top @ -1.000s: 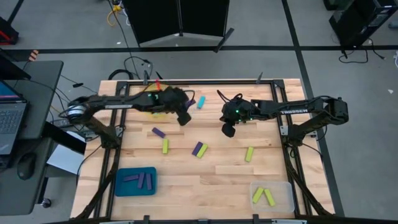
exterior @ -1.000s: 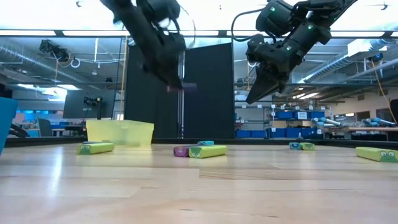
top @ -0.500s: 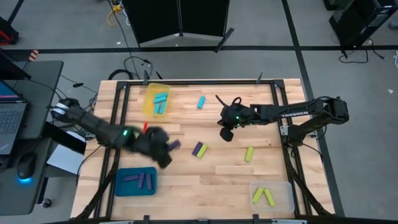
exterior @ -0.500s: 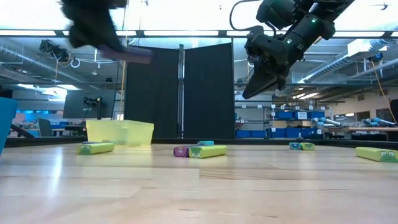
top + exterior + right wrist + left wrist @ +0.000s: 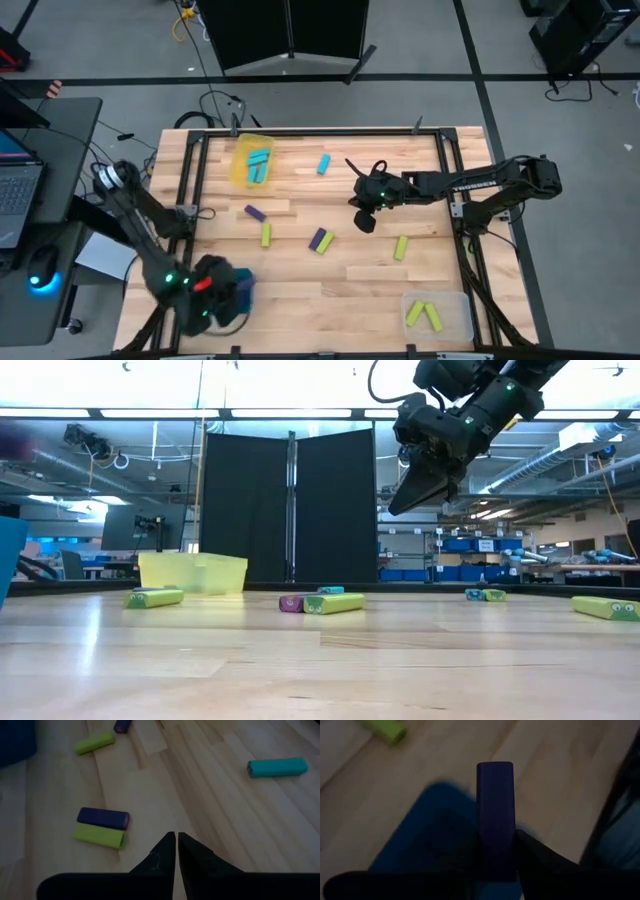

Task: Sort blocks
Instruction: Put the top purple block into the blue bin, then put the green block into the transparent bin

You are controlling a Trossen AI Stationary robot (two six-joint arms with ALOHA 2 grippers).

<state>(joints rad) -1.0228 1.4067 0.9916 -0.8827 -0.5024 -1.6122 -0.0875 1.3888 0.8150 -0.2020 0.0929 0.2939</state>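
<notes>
I should keep moving the purple block (image 5: 495, 795), hanging clear above the blue tray's rim (image 5: 245, 272), inward with my left gripper until the block's loose end is inside, then release.
My left gripper (image 5: 222, 300) hangs over the blue tray (image 5: 244, 284) at the table's near left, shut on a purple block (image 5: 495, 805). My right gripper (image 5: 365, 220) hovers shut above the table's middle, holding nothing. On the wood lie a purple block (image 5: 255, 212), a yellow-green block (image 5: 266, 235), a purple and yellow-green pair (image 5: 320, 240) side by side, another yellow-green block (image 5: 401, 247) and a cyan block (image 5: 323, 164). The left gripper hides most of the blue tray and what lies in it. My left gripper pinches the purple block's two long sides (image 5: 496, 857) between its two fingers, at the end nearest the wrist. The block runs along the fingers and juts out past their tips. It is lifted clear, over the blue tray (image 5: 432, 837).
A yellow tray (image 5: 240, 165) with cyan blocks stands at the far left. A clear tray (image 5: 455, 318) with two yellow-green blocks sits at the near right corner. Bare wood lies along the near edge between the two near trays.
My left gripper has swung in a wide arc from beside the yellow tray at the far side toward the table's near left corner, a little lower, to above the blue tray. Its wrist has rolled on the way. The purple block has stayed in its hold.
</notes>
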